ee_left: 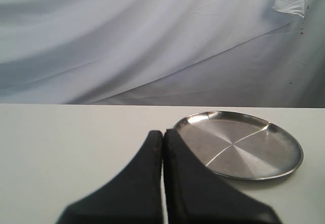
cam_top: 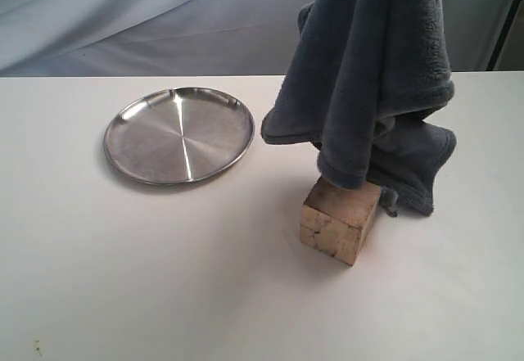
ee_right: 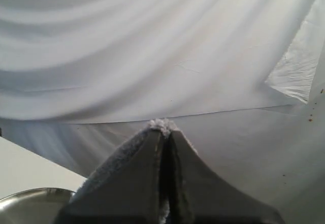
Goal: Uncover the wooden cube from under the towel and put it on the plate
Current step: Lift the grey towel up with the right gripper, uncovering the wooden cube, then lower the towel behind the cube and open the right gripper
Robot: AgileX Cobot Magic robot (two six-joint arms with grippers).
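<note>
My right gripper is lowering the towel outward, and the towel's lower folds (cam_top: 413,173) are coming down behind the wooden cube. It should go on doing this until the cube's top (cam_top: 347,199) is uncovered, and then let go.
The dark blue-grey fleece towel (cam_top: 377,74) hangs from above the exterior view's top edge, lifted off the table; its lower folds brush the top of the wooden cube (cam_top: 340,218) and pile behind it. The cube stands bare on the white table, right of centre. My right gripper (ee_right: 163,128) is shut on the towel, with fleece fuzz showing at its tips; it is out of the exterior view. The round steel plate (cam_top: 178,134) lies to the cube's left, nothing on it. My left gripper (ee_left: 162,134) is shut on nothing, away from the plate (ee_left: 244,142) and out of the exterior view.
The white table (cam_top: 164,279) stretches wide in front of the plate and cube. A pale draped backdrop (cam_top: 123,17) hangs behind the table. A dark stand leg (cam_top: 503,25) shows at the far right.
</note>
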